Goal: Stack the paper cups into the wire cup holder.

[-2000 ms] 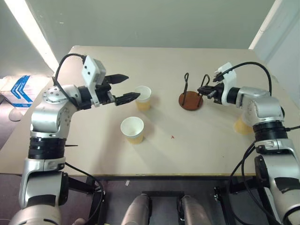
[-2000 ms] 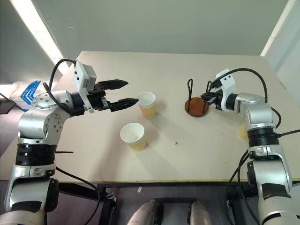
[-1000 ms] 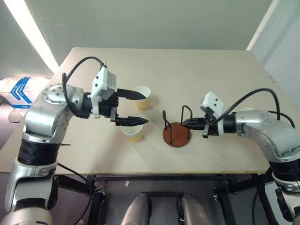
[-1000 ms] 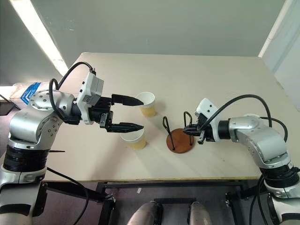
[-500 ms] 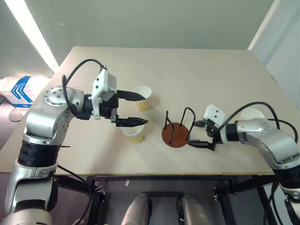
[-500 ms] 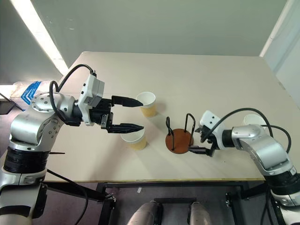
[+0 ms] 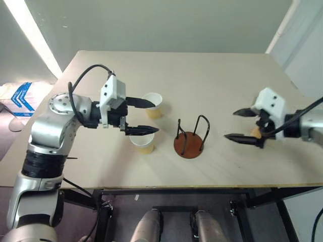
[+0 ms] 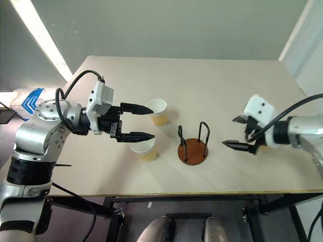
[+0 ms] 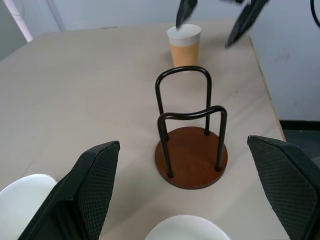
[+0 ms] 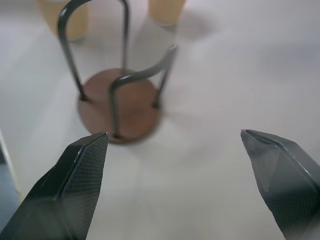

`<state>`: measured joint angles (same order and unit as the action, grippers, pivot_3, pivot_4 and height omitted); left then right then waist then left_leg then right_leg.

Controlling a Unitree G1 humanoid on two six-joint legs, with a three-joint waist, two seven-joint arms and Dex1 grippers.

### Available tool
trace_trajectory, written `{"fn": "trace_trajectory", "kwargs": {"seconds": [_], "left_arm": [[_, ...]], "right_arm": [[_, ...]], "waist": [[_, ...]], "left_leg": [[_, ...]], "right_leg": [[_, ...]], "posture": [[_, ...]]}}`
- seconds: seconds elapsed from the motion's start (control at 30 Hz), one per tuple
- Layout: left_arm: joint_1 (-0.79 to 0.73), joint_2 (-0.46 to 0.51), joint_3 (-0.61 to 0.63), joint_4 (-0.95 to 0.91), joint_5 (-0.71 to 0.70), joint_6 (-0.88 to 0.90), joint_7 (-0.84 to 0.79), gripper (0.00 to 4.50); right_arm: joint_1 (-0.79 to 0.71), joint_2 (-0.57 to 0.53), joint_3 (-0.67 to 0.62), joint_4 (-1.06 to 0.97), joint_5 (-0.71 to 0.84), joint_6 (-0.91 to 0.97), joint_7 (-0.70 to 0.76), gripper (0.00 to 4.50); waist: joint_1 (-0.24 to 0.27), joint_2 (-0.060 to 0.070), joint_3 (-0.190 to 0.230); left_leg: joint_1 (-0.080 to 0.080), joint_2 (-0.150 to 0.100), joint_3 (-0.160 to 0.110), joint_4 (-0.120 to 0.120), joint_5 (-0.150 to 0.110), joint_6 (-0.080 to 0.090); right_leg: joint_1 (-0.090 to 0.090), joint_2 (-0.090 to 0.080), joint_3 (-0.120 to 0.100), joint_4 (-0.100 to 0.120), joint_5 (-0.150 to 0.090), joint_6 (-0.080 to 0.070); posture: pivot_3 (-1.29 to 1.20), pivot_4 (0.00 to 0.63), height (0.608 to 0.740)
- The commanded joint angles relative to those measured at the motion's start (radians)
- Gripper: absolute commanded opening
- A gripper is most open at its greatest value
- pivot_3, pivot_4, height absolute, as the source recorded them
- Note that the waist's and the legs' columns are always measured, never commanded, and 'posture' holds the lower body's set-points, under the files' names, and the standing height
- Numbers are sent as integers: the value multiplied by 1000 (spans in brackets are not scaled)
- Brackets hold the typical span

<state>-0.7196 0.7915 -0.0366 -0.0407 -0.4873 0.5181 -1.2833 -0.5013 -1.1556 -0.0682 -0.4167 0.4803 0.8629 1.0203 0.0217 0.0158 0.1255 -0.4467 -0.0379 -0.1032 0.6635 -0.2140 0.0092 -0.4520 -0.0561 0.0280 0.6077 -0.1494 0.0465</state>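
Observation:
The gap (image 7: 191, 135) between the black wire loops seems roughly one cup wide, so I expect the paper cup (image 7: 256, 132) to stand upright on the disc once I lower it.
The wire cup holder (image 7: 190, 145), a reddish-brown disc with two black wire loops, stands empty near the table's front middle. Two paper cups sit to its left. One (image 7: 154, 106) is behind the upper finger of my left gripper (image 7: 156, 118); the other (image 7: 143, 143) lies under its lower finger. That gripper hovers open, pointing at the holder and holding nothing. A third paper cup (image 9: 184, 45) stands upright to the right of the holder, mostly hidden behind my right gripper (image 7: 230, 124). That gripper is open and empty, well clear of the holder's right side.
The beige table (image 7: 212, 75) has bare room behind the holder and cups. Its front edge (image 7: 202, 185) runs close below the holder. A box with blue markings (image 7: 20, 95) lies on the floor at the left.
My right gripper has opened, released the wire loop and pulled away to the right and upward. The holder stays where it was dragged, near the front. The left arm has moved a little.

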Motion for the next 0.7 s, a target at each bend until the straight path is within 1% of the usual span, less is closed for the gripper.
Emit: {"fn": "trace_trajectory", "kwargs": {"seconds": [0.03, 0.2, 0.27, 0.3, 0.7], "left_arm": [[-27, -8, 9, 5, 12, -37, 2, 4500], [-24, -13, 16, 2, 14, -38, 7, 4500], [-16, -11, 22, -3, 14, -36, 12, 4500], [-13, -10, 23, -4, 14, -36, 13, 4500], [1, -6, 28, -21, 8, -27, 33, 4500]], "right_arm": [[28, -80, 3, 88, -87, -118, 56, 4474], [56, -120, 54, 196, -187, -247, 95, 4474], [63, -125, 69, 235, -220, -286, 110, 4474], [63, -124, 72, 248, -230, -299, 115, 4474], [2, -79, 184, 454, -392, -470, 180, 4474]], "waist": [[3, 0, 0], [3, 0, 0], [2, 0, 0], [2, 0, 0], [0, 0, 0]], "left_leg": [[0, 0, 0, 0, 0, 1], [-1, 0, 1, 1, -1, 4], [-1, 0, 1, 1, -1, 4], [-1, 0, 1, 1, -1, 4], [1, 0, 2, 2, -4, 9]], "right_leg": [[0, 0, 0, 0, 0, 0], [-1, 0, 0, 0, -2, 3], [-1, 0, 0, 0, 0, 10], [-1, 0, 0, 0, 1, 11], [0, -1, 0, 1, 1, 12]], "posture": [[0, 150, 740], [0, 150, 740], [0, 150, 740], [0, 150, 740], [0, 150, 740]]}}
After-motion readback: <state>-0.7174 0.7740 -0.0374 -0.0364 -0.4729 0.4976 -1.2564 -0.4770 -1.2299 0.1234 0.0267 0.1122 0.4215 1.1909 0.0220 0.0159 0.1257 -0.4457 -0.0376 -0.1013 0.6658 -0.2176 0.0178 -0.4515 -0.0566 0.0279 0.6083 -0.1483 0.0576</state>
